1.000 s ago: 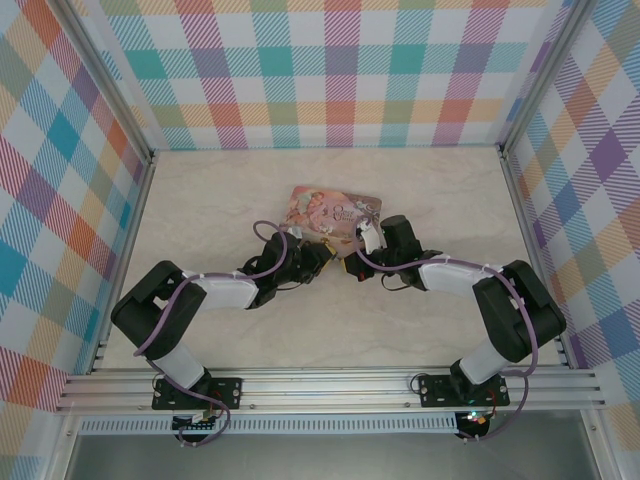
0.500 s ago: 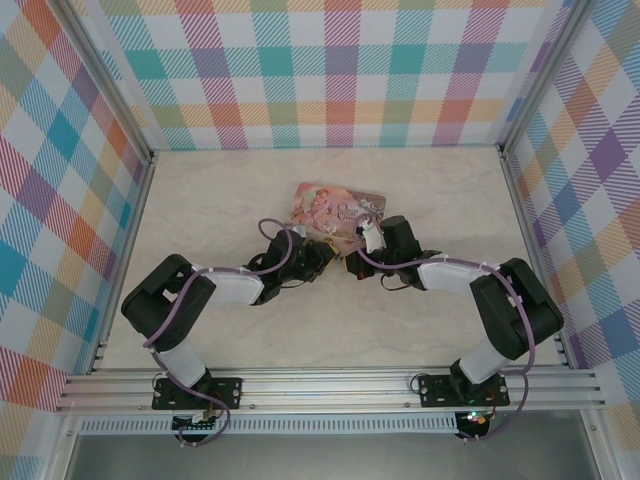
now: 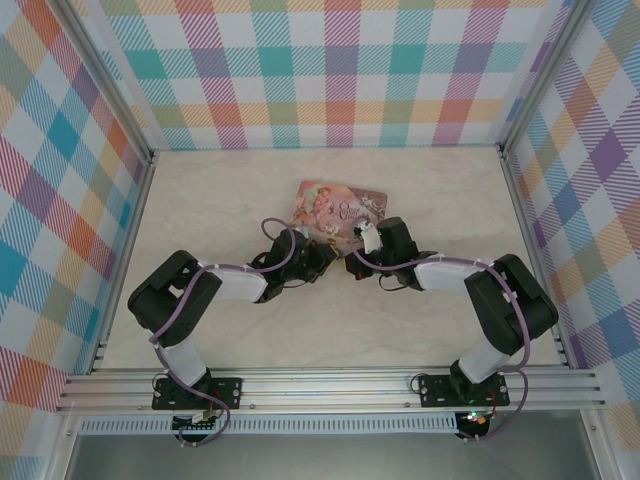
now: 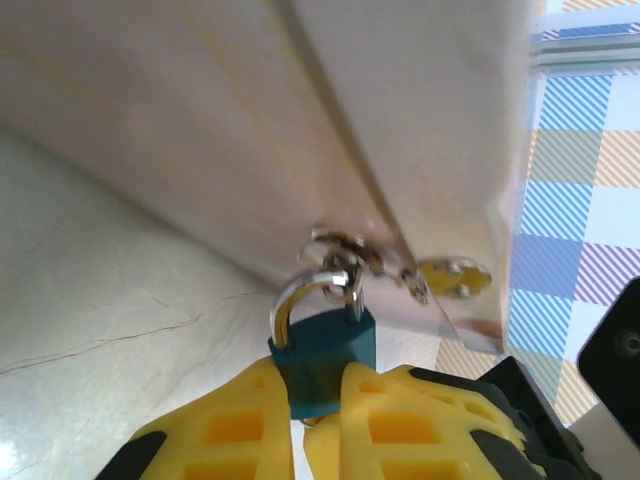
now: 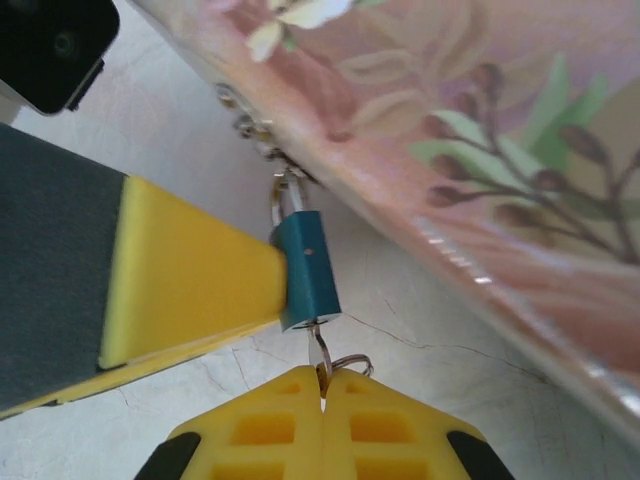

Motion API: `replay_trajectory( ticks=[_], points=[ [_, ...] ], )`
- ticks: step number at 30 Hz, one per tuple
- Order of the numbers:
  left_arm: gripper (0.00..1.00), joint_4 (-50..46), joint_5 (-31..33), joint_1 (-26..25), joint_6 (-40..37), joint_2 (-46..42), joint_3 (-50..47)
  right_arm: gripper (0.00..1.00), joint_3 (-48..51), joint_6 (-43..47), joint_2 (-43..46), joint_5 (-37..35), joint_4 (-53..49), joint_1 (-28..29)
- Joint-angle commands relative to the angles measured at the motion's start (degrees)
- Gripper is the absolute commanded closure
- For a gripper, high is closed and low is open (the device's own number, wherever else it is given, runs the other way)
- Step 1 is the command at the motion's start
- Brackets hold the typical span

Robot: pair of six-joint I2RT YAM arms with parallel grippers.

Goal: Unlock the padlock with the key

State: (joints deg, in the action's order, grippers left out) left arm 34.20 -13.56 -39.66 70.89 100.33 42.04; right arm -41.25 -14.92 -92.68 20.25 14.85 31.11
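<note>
The padlock body (image 4: pixel 314 393) lies broadside across my left gripper's fingers, so next my left gripper opens and grips the padlock's broad sides (image 4: pixel 326 346) squarely before the key turns.
The small blue padlock (image 4: pixel 322 350) hangs by its metal shackle (image 4: pixel 305 292) from the clasp of the pink pictured tin (image 3: pixel 341 204). My left gripper (image 4: pixel 315 390) is shut on the padlock body, its yellow fingers (image 4: pixel 235 425) on both sides. In the right wrist view the padlock (image 5: pixel 307 268) is seen edge-on, with the thin metal key (image 5: pixel 320 350) entering its bottom end. My right gripper (image 5: pixel 323 385) is shut on the key's head beside a small wire ring (image 5: pixel 350 364). In the top view both grippers (image 3: pixel 338 260) meet at the tin's near edge.
The tin lies flat on the pale marble tabletop (image 3: pixel 220 200), its long side (image 5: pixel 480 200) close above the right gripper. Plaid walls (image 3: pixel 340 70) and metal frame rails (image 3: pixel 330 385) enclose the table. The left gripper's yellow finger (image 5: pixel 190 270) crosses the right wrist view.
The left arm's elbow has swung right and the right arm has eased left. The tin has edged slightly right and back. Both grips look the same.
</note>
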Motion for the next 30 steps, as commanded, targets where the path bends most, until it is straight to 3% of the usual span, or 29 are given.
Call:
replay_trajectory(
  ticks=[1,5,8,19,23,30],
  points=[
    [0.99,4.53,-11.84,-3.18,0.25,1.15,1.85,0.98,-3.92,-1.50,-0.30,5.65,11.53,2.15],
    [0.88,6.31,-10.17,-2.79,1.04,1.49,1.37,0.99,-2.74,-2.70,-0.28,4.64,7.80,2.27],
    [0.71,5.72,-8.06,-2.44,0.29,-0.35,0.34,1.00,-0.92,-3.83,-0.85,3.30,5.55,2.24],
    [0.29,-1.62,0.87,-0.48,-1.81,-15.18,-7.58,1.00,0.69,-12.56,-1.27,6.25,4.90,2.29],
    [0.26,-2.53,1.73,0.29,-0.33,-16.77,-9.01,1.00,0.97,-17.72,-1.44,6.92,5.37,2.29],
    [0.41,2.10,3.68,0.33,4.42,-14.92,-10.88,1.00,2.18,-26.52,-1.67,7.46,7.58,2.94]
  ],
)
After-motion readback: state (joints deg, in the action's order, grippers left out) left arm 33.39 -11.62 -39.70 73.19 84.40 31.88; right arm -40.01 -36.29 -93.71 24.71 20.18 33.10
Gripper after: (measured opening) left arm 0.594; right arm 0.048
